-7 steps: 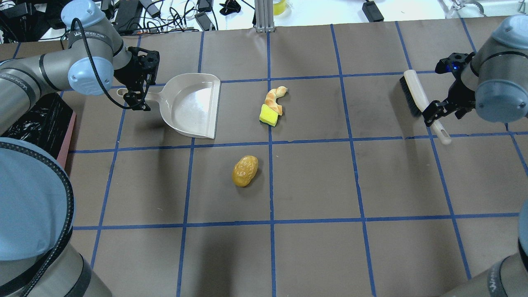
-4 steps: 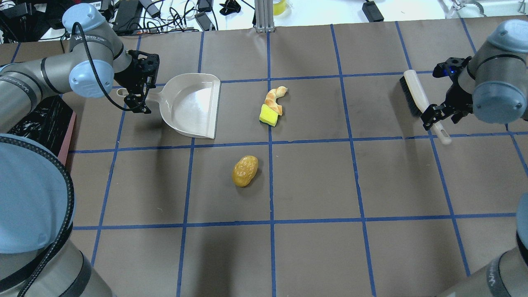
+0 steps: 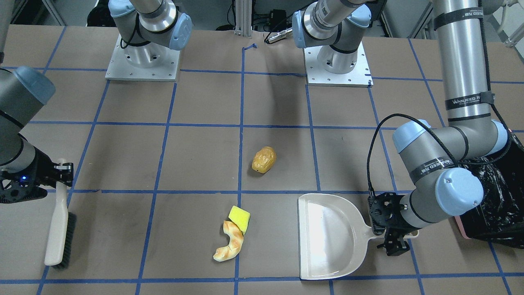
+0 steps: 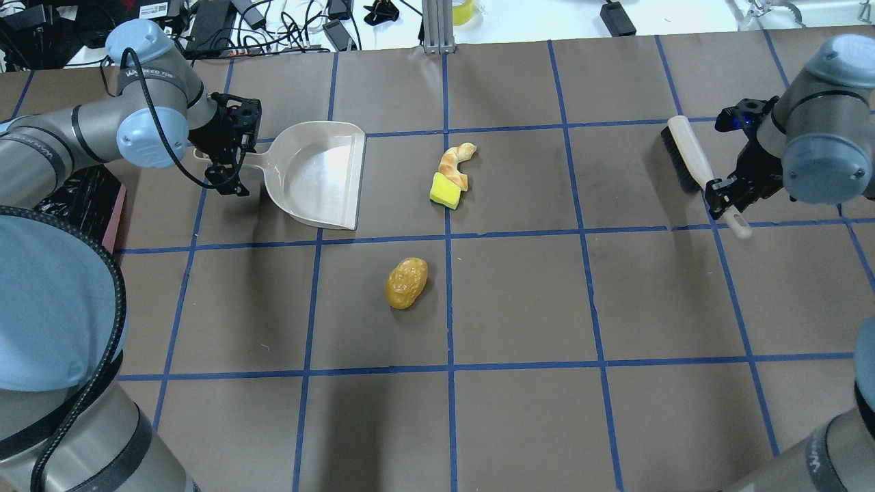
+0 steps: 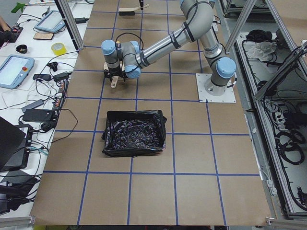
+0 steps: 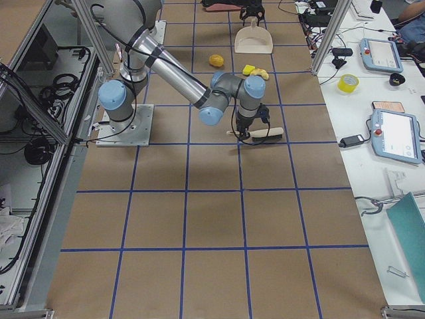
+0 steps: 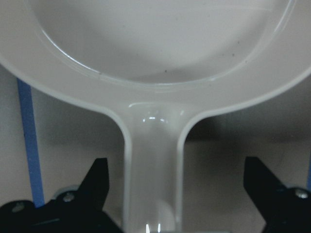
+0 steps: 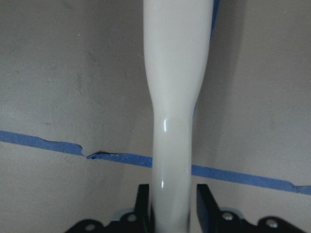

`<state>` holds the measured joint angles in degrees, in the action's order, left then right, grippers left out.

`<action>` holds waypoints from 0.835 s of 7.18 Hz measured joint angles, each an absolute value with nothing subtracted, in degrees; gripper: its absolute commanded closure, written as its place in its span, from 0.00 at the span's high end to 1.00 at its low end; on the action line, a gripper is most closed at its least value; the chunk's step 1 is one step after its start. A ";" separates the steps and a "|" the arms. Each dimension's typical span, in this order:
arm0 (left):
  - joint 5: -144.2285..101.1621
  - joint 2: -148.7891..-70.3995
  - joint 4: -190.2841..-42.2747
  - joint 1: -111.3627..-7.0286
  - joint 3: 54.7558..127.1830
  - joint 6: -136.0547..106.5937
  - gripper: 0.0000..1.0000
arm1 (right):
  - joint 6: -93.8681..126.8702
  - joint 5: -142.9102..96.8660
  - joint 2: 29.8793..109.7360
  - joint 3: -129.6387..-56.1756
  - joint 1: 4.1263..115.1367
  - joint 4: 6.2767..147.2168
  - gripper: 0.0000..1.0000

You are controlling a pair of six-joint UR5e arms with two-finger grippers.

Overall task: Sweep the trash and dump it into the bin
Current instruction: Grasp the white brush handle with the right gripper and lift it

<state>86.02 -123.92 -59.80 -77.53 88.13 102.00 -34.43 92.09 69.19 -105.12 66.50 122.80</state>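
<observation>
The beige dustpan (image 3: 328,237) will keep the swept trash inside when the robot carries it to the bin, because the dustpan's raised rim (image 3: 362,218) curves around its handle end.
The golden-brown nugget (image 4: 407,282) lies mid-table. The tan croissant piece (image 4: 456,161) touches the yellow-green sponge block (image 4: 446,192) farther back. The beige dustpan (image 4: 318,174) lies flat at the left, its mouth towards the trash. My left gripper (image 4: 217,167) is open, with its fingers on either side of the dustpan handle (image 7: 151,170), apart from it. My right gripper (image 4: 723,198) is shut on the white handle (image 8: 172,121) of the black-bristled brush (image 4: 687,157), which lies at the right. The pink bin with its black bag (image 5: 134,133) stands at the left edge.
Blue tape lines grid the brown table (image 4: 519,307). Both arm bases (image 3: 141,61) stand at the robot side. Cables and clutter (image 4: 273,20) lie beyond the far edge. The bin (image 3: 495,200) sits close behind my left elbow.
My right gripper has closed on the brush handle. My left gripper has shifted slightly around the dustpan handle and stays open. The trash and dustpan have not moved.
</observation>
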 measured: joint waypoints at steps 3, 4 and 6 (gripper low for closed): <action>84.72 -124.46 -59.57 -77.71 88.42 97.42 0.76 | -34.44 91.88 70.02 -104.42 66.71 120.81 0.00; 84.65 -124.35 -59.56 -77.81 88.75 95.68 0.63 | -33.87 91.73 70.67 -104.30 67.26 120.55 0.00; 84.61 -124.19 -59.51 -77.86 89.34 94.74 0.20 | -28.26 91.41 71.75 -104.25 71.06 120.48 0.00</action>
